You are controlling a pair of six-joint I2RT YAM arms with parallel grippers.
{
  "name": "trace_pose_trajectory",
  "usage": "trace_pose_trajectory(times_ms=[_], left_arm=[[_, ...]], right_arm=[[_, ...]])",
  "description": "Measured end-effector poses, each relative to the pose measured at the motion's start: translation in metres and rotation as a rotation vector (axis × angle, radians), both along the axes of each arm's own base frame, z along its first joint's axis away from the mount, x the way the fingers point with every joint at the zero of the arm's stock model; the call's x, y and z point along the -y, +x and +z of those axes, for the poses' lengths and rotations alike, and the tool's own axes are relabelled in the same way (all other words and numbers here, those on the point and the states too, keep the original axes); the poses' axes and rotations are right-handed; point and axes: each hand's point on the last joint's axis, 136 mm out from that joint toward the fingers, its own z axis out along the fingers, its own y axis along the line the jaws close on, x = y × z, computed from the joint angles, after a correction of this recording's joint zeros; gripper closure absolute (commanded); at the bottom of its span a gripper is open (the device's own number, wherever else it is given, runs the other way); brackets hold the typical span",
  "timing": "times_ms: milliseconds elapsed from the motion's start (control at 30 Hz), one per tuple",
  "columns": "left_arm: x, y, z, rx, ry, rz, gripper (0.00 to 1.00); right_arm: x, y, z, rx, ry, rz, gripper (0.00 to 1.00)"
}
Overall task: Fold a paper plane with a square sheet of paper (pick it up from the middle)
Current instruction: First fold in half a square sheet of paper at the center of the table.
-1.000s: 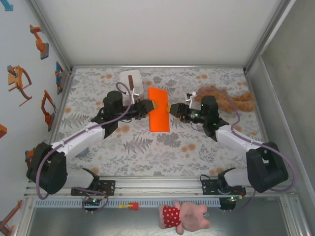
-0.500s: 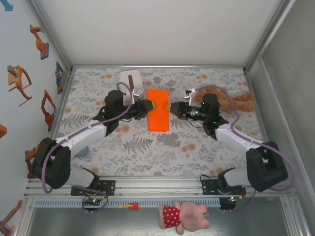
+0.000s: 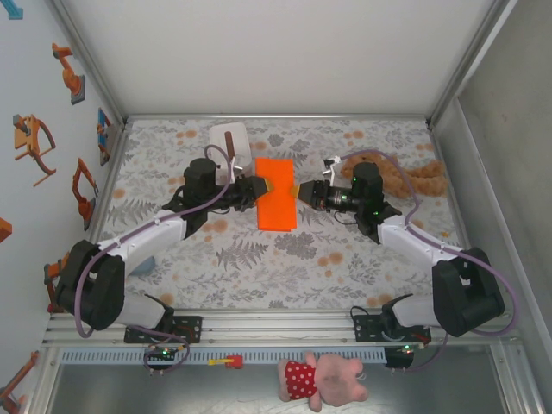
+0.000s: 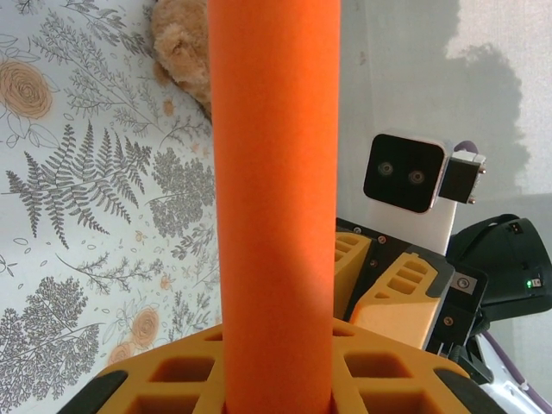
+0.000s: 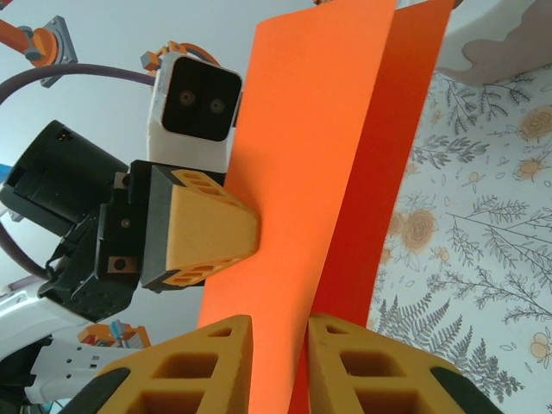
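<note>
My right gripper should lay the paper onto the table cover [image 3: 280,247] before my left gripper presses it, because the paper's layers [image 5: 376,129] spread apart in the air in front of my right gripper.
The square sheet of paper [image 3: 276,203], bright orange, is folded into a long rectangle and hangs above the table's middle between both grippers. My left gripper [image 3: 266,185] is shut on its left edge; in the left wrist view the paper [image 4: 274,198] rises straight up out of the yellow fingers [image 4: 172,379]. My right gripper [image 3: 297,191] is open around the right edge; in the right wrist view the two layers of the paper [image 5: 319,129] splay apart above my fingers [image 5: 216,362]. The left gripper's finger [image 5: 207,233] touches the sheet from the far side. The paper plane is out of view.
A white tissue box [image 3: 228,142] stands behind the left gripper. A tan plush toy [image 3: 405,177] lies at the back right, close to the right arm. A pink plush [image 3: 323,379] lies below the rail. The floral table cover [image 3: 285,259] is bare in front.
My right gripper's fingers stand apart around the paper's right edge. The paper has stayed nearly in place with both grippers.
</note>
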Motion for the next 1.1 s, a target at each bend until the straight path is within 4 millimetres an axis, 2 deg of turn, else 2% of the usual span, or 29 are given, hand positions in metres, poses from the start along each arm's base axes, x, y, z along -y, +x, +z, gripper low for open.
trace_pose_trajectory(times_ms=[167,267,400,467,667,800,900,1100], left_arm=[[0.002,0.001,-0.002,-0.005,-0.008,-0.009,0.76],[0.003,0.002,-0.002,-0.004,-0.012,-0.009,0.74],[0.003,0.002,-0.005,-0.009,-0.009,-0.008,0.68],[0.002,0.002,-0.010,-0.018,0.004,-0.006,0.61],[-0.007,0.004,-0.044,-0.068,0.101,0.033,0.37],[-0.022,0.007,-0.067,-0.104,0.179,0.083,0.31],[-0.033,0.007,-0.073,-0.104,0.219,0.112,0.28],[-0.048,0.004,-0.054,-0.030,0.227,0.160,0.19]], right_arm=[[-0.003,0.005,-0.004,-0.020,0.013,-0.001,0.82],[-0.004,0.007,-0.010,-0.046,0.011,-0.003,0.89],[-0.004,0.008,-0.015,-0.067,0.003,-0.006,0.98],[-0.003,0.008,-0.019,-0.081,-0.014,-0.009,1.00],[0.004,0.011,-0.040,-0.132,-0.123,-0.052,1.00],[0.012,0.008,-0.047,-0.147,-0.211,-0.076,1.00],[0.018,0.006,-0.038,-0.135,-0.269,-0.089,1.00],[0.020,0.008,0.002,-0.063,-0.281,-0.097,1.00]])
